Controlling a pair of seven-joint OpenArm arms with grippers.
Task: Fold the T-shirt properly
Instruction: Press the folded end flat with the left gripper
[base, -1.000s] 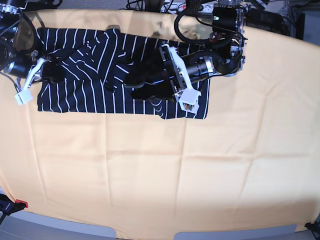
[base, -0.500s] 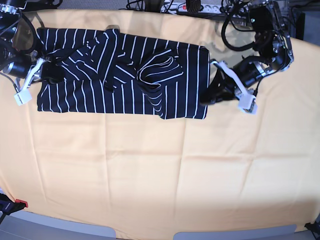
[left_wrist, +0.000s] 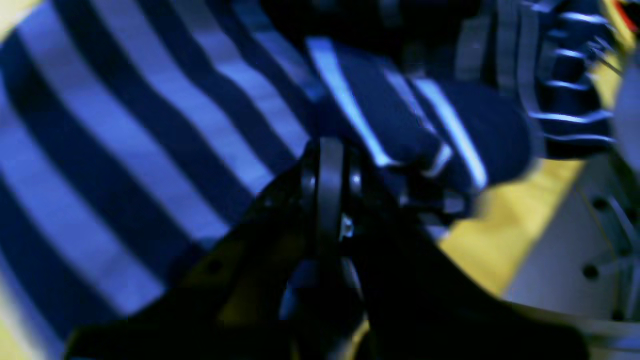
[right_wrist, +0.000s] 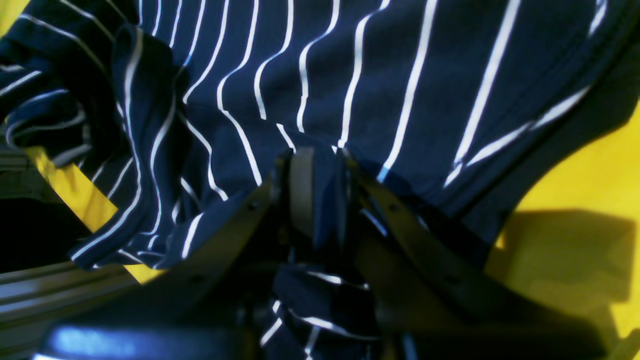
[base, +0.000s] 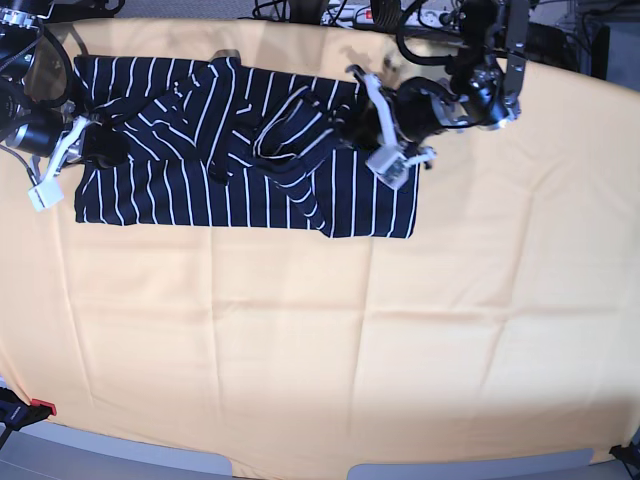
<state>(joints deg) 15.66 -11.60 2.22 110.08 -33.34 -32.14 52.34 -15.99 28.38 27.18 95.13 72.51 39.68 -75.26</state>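
Note:
The T-shirt bunches up into a raised fold (base: 292, 140) next to the robot's left gripper, so the robot should push that fold over toward its right gripper to flatten the fold.
The navy pinstriped T-shirt (base: 200, 180) lies partly folded and crumpled at the back left of the table. My right gripper (base: 100, 148) is at the shirt's left edge; in the right wrist view my right gripper (right_wrist: 320, 160) is shut on a pinch of the T-shirt (right_wrist: 400, 65). My left gripper (base: 350, 125) is over the shirt's upper right part. In the blurred left wrist view my left gripper (left_wrist: 340, 150) looks shut, with a bunched fold of the T-shirt (left_wrist: 425, 135) at its tip.
A yellow-orange cloth (base: 320, 330) covers the whole table. Cables and a power strip (base: 370, 12) run along the back edge. A red clamp (base: 38, 406) sits at the front left corner. The table's grey front edge (base: 300, 470) shows at the bottom.
My left arm swung from over the shirt's middle out past its right edge, then back left and up over the upper right part. The central fold shifted. The right arm has not moved.

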